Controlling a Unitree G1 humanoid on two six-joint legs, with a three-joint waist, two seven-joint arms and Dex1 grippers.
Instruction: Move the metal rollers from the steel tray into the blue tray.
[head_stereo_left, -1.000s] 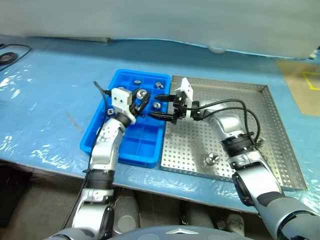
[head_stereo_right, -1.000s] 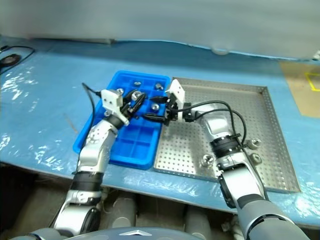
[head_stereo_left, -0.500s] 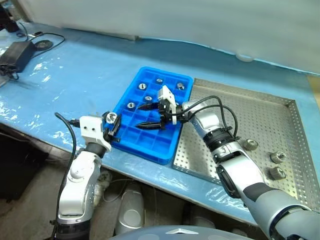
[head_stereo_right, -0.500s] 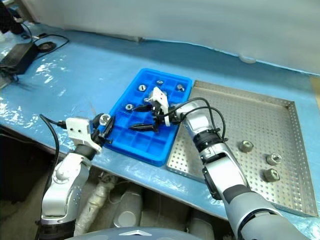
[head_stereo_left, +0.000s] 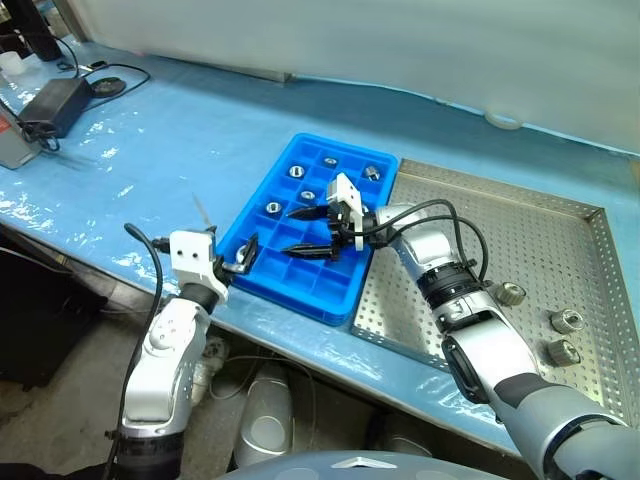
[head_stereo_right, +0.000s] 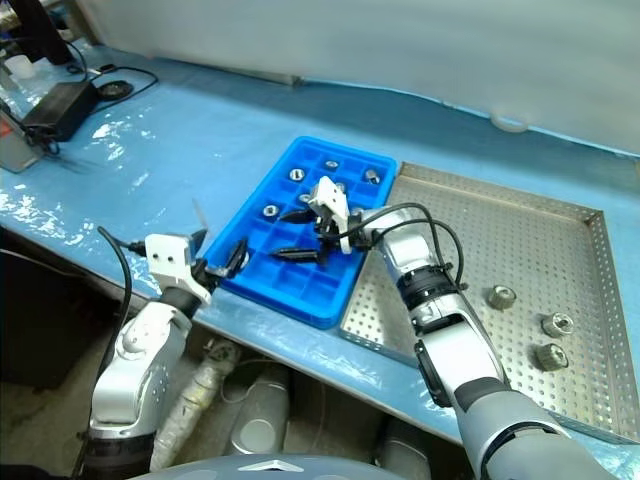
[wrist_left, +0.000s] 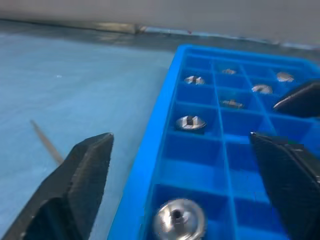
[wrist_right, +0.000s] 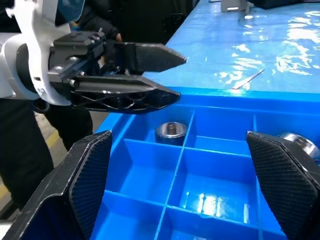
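Note:
The left gripper's open fingers are clear of the blue tray's corner roller (wrist_right: 171, 131), so the robot should keep moving them to the steel tray (head_stereo_left: 535, 262) until they surround a roller.
The blue tray (head_stereo_left: 335, 280) lies left of the steel tray (head_stereo_left: 500, 215). Several metal rollers (head_stereo_left: 272, 208) sit in its compartments, and one (wrist_left: 179, 220) rests in the corner compartment right in front of my left gripper (head_stereo_left: 245, 257). That gripper is open and empty at the tray's near left corner, also seen in the right wrist view (wrist_right: 150, 75). My right gripper (head_stereo_left: 290, 231) hovers open and empty over the middle of the blue tray, pointing left. Three rollers (head_stereo_left: 512, 293) lie at the steel tray's right side.
A black power adapter (head_stereo_left: 58, 98) with cables lies at the far left of the blue-covered table (head_stereo_left: 150, 160). A small white round object (head_stereo_left: 505, 121) sits behind the steel tray. The table's front edge runs just below the left gripper.
My left gripper has opened and the roller it held now sits in the blue tray's near corner compartment. The camera has swung; the right gripper stays open over the tray.

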